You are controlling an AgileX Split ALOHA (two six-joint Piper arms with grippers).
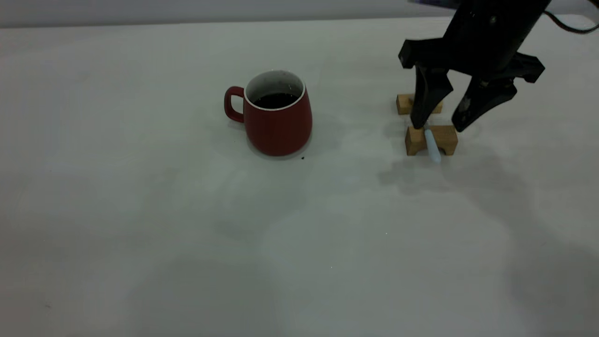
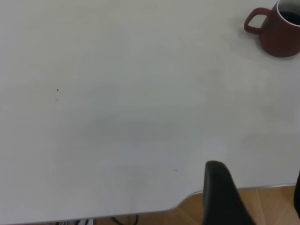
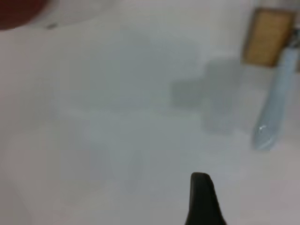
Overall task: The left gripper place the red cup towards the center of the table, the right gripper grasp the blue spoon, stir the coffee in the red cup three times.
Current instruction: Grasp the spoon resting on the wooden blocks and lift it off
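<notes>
My right gripper is still above the blue spoon (image 1: 430, 139) with its fingers open. I should keep going down toward the spoon's handle end (image 1: 435, 157), past the front block, until both fingers are on either side of it.
The red cup (image 1: 278, 126) stands upright near the middle of the table (image 1: 140, 210), handle to the left, with dark coffee (image 1: 275, 100) inside. The blue spoon (image 1: 431, 145) lies across two wooden blocks at the right, its pale handle pointing forward and its bowl hidden behind a finger. My right gripper (image 1: 440, 125) hangs open just above the spoon, one finger on each side and nothing held. The right wrist view shows the spoon (image 3: 274, 108) beyond one of its fingers (image 3: 201, 199). My left gripper (image 2: 257, 176) is open over the table's near edge, far from the cup (image 2: 279, 30).
The front wooden block (image 1: 444, 138) and the back one (image 1: 405, 104) carry the spoon. A small dark speck (image 1: 303, 157) lies by the cup's base. The table's rounded corner (image 2: 187, 199) and wooden floor show in the left wrist view.
</notes>
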